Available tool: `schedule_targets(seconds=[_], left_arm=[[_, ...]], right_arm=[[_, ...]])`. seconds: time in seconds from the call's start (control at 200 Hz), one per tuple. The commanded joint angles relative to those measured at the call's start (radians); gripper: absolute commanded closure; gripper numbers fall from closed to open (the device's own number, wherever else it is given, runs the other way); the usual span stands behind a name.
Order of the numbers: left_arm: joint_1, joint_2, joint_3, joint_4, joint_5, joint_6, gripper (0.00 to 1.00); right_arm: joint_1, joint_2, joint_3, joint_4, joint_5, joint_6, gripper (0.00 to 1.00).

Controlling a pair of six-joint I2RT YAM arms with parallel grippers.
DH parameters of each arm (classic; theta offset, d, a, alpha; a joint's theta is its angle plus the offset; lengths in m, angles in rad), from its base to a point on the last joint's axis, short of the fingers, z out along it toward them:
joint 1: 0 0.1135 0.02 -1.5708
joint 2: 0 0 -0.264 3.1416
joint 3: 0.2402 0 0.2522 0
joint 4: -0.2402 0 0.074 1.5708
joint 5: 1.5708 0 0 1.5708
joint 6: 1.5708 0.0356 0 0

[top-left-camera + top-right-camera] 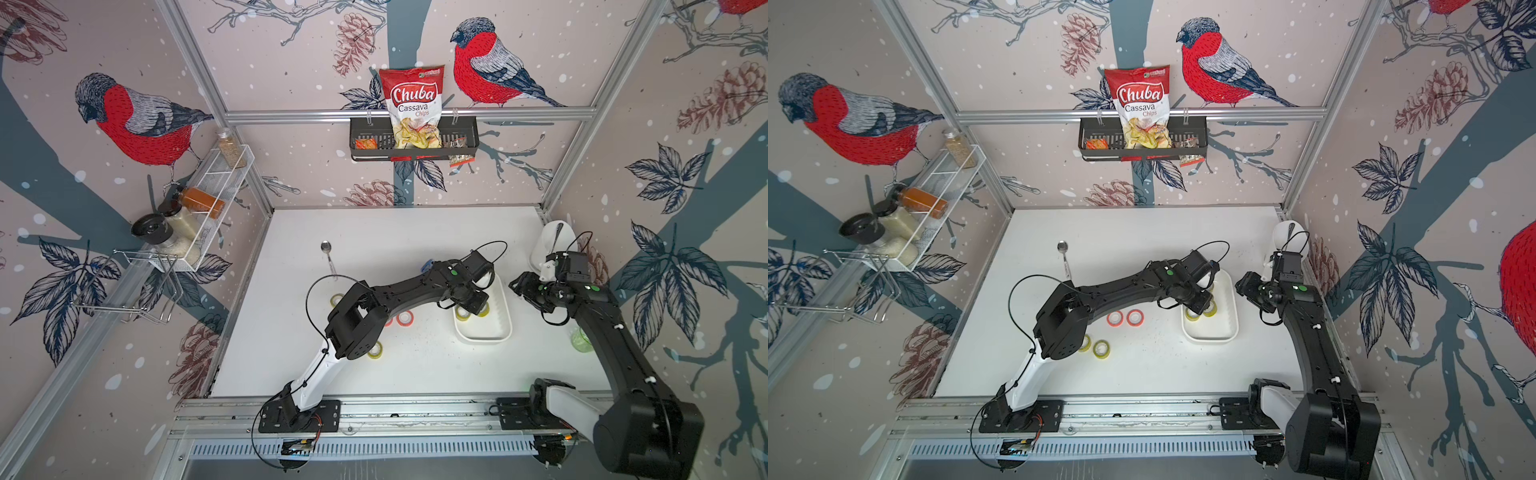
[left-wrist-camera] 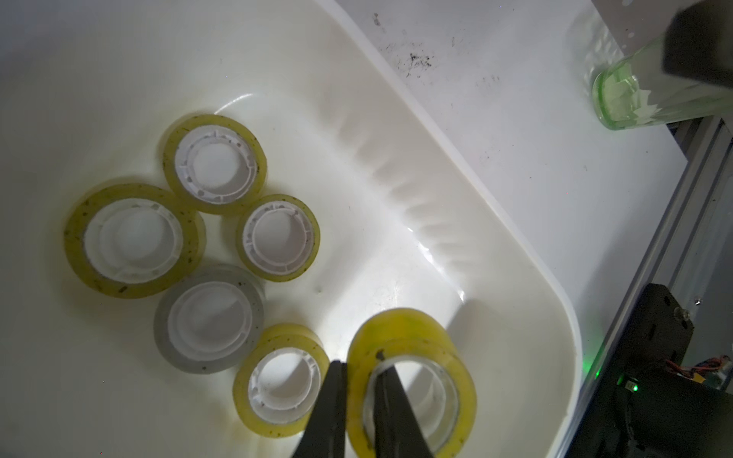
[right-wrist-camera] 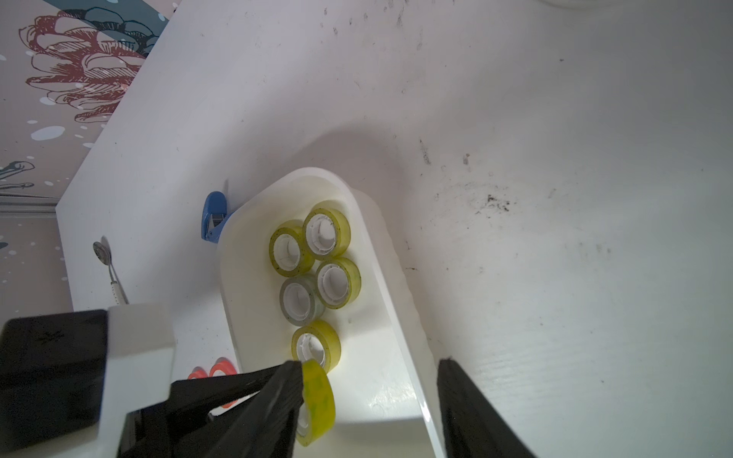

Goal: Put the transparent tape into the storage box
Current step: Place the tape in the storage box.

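My left gripper should keep going down, as the held roll [image 2: 408, 332] is over the empty part of the storage box's bottom [image 2: 352, 286], until the roll reaches it, and then let go.
My left gripper [image 2: 361, 380] is shut on a yellowish roll of transparent tape [image 2: 412, 329], one finger inside the core and one outside. It holds the roll on edge low inside the white storage box [image 2: 515, 238]. Several more rolls [image 2: 135, 238] lie flat on the box floor. In both top views the left gripper [image 1: 471, 307] [image 1: 1200, 307] is over the box [image 1: 482, 338] [image 1: 1210, 337]. My right gripper [image 3: 369, 408] stands open in the air by the box's right rim [image 3: 380, 277]. The held tape [image 3: 319, 392] is just beside it. Other yellowish rolls [image 1: 1101, 348] lie on the table.
Two red tape rolls [image 1: 1135, 317] lie left of the box. A spoon [image 1: 328, 253] lies further back, a blue clip [image 3: 214, 214] at the box's far end, a tall white cup [image 1: 555, 245] back right and a green glass [image 1: 582, 338] by the right arm. A black basket [image 1: 361, 137] hangs on the back wall.
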Motion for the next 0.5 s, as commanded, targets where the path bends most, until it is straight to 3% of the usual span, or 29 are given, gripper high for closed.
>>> schedule_targets(seconds=[0.0,0.495], left_arm=[[-0.004,0.018,0.011,0.037,0.006,0.016,0.86],[-0.004,0.115,0.100,-0.007,-0.022,0.033,0.84]], right_arm=[[-0.002,-0.006,-0.005,-0.004,-0.020,-0.013,0.40],[-0.011,-0.003,-0.014,0.004,-0.038,-0.014,0.40]])
